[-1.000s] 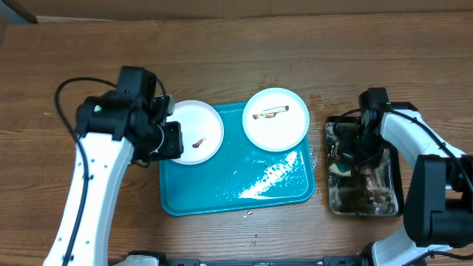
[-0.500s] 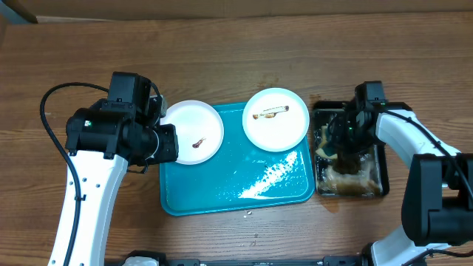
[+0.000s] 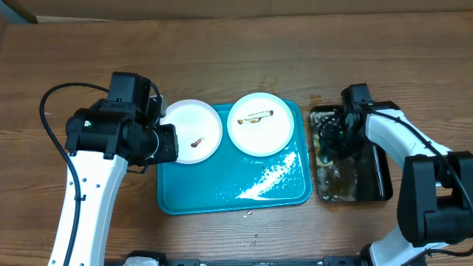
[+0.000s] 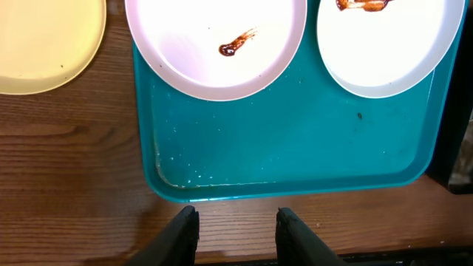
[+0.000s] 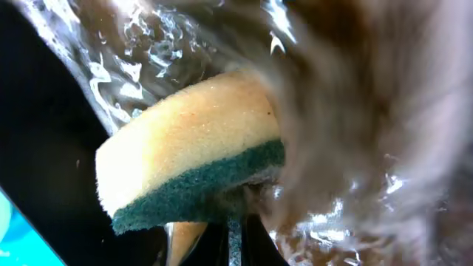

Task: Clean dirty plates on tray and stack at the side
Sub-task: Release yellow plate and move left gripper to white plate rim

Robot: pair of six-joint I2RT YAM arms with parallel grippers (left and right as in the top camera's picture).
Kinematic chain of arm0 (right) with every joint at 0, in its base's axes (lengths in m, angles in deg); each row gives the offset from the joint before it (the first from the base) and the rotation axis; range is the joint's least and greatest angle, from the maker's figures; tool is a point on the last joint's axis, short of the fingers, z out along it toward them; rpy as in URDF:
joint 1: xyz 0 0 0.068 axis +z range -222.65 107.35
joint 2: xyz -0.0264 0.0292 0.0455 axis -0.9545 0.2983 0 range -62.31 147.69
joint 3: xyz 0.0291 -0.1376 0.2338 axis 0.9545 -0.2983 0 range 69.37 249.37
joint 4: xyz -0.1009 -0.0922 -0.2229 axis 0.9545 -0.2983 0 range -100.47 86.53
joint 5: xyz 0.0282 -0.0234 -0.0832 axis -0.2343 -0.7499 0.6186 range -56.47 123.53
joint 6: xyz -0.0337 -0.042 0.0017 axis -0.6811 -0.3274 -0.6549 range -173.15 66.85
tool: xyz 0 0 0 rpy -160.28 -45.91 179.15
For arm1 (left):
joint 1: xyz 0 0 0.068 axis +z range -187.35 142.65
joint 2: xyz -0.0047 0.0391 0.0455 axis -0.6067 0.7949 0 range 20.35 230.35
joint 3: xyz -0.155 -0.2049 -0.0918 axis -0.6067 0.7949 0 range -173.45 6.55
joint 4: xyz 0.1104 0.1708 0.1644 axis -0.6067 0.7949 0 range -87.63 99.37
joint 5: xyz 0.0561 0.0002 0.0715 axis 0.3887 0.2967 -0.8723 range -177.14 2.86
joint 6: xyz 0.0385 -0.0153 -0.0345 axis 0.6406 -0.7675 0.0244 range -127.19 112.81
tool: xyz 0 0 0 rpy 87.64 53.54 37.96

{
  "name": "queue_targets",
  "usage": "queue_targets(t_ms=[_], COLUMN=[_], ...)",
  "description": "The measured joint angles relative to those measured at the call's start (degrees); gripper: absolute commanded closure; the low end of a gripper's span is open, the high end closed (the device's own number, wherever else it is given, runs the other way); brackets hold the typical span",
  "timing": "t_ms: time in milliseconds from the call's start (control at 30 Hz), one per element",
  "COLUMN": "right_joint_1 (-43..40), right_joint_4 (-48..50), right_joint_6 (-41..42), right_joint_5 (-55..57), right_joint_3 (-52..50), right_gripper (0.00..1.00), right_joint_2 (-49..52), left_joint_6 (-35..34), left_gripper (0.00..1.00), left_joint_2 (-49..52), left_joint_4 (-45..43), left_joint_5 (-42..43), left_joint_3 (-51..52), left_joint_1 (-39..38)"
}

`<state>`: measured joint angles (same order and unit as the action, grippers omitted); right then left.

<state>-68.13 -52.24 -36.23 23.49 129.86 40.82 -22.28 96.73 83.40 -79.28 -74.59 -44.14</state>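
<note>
The robot's left gripper should push the white plate with the small smear point(image 3: 196, 127) inward while the right gripper keeps the sponge dipped, because the plate sticks out over the turquoise tray's rim point(image 4: 134, 46).
Two white plates lie at the far end of the turquoise tray point(image 3: 214, 193) point(image 4: 295, 148). The left plate point(image 3: 194, 131) point(image 4: 214, 37) carries a small brown smear, the right plate point(image 3: 259, 124) point(image 4: 384, 44) a longer one. A pale yellow plate point(image 4: 37, 37) rests on the wood left of the tray; the left arm hides it from overhead. My left gripper point(image 4: 236, 229) hangs open and empty over the wood beside the tray's rim. My right gripper point(image 5: 235, 222) point(image 3: 330, 139) is shut on a yellow-and-green sponge point(image 5: 185, 162), dipped in brown water.
A black tray point(image 3: 386, 174) of murky water stands right of the turquoise tray, almost touching it. White glare shines on the turquoise tray's right half. Small crumbs point(image 3: 247, 214) lie on the wood in front of it.
The black tray and my right gripper have slid left toward the turquoise tray. The right white plate has shifted left, further onto the tray. My left arm drew back slightly.
</note>
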Motion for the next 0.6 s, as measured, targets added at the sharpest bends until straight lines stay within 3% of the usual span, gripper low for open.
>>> queue_targets(t_ms=[133,267,300,367,433,467,500,533,567,600], right_joint_1=[-0.79,-0.83,-0.83,-0.85,-0.85,-0.90,-1.01,-1.11,-1.20,-1.38], right_joint_4=[-2.86,-5.64,-5.95,-6.34,-6.80,-6.91,-7.19,-7.72,-8.26,-8.83], right_joint_6=[0.26,0.24,0.24,0.37,0.50,0.61,0.66,0.81,0.85,0.87], right_joint_5=[2.40,4.46,4.94,5.57,5.99,6.03,6.21,6.47,6.62,7.13], right_joint_3=[1.42,3.32,3.67,3.80,3.80,3.80,3.82,3.87,3.91,4.00], right_gripper=[0.96,0.96,0.96,0.96,0.96,0.96,0.96,0.96,0.96,0.96], right_joint_2=[0.02,0.00,-0.11,-0.74,-2.25,-3.15,-4.55,-5.64,-6.71,-7.58], left_joint_6=[0.00,0.00,-0.15,-0.57,-0.68,-0.66,-0.74,-0.55,-0.74,-1.03], left_gripper=[0.61,0.39,0.38,0.46,0.46,0.42,0.30,0.26,0.28,0.41], left_joint_2=[0.00,0.00,0.00,0.00,0.00,0.00,0.00,0.00,0.02,0.02], left_joint_4=[0.00,0.00,-0.02,-0.04,-0.11,-0.26,-0.50,-0.66,-1.05,-1.53], left_joint_5=[-0.02,-0.04,-0.09,-0.04,0.00,-0.02,-0.02,-0.02,-0.02,0.04], left_joint_3=[0.00,0.00,0.00,0.00,0.00,0.00,0.00,0.00,0.00,0.00], left_joint_1=[0.00,0.00,0.00,0.02,0.00,0.00,0.00,0.00,0.00,0.02])
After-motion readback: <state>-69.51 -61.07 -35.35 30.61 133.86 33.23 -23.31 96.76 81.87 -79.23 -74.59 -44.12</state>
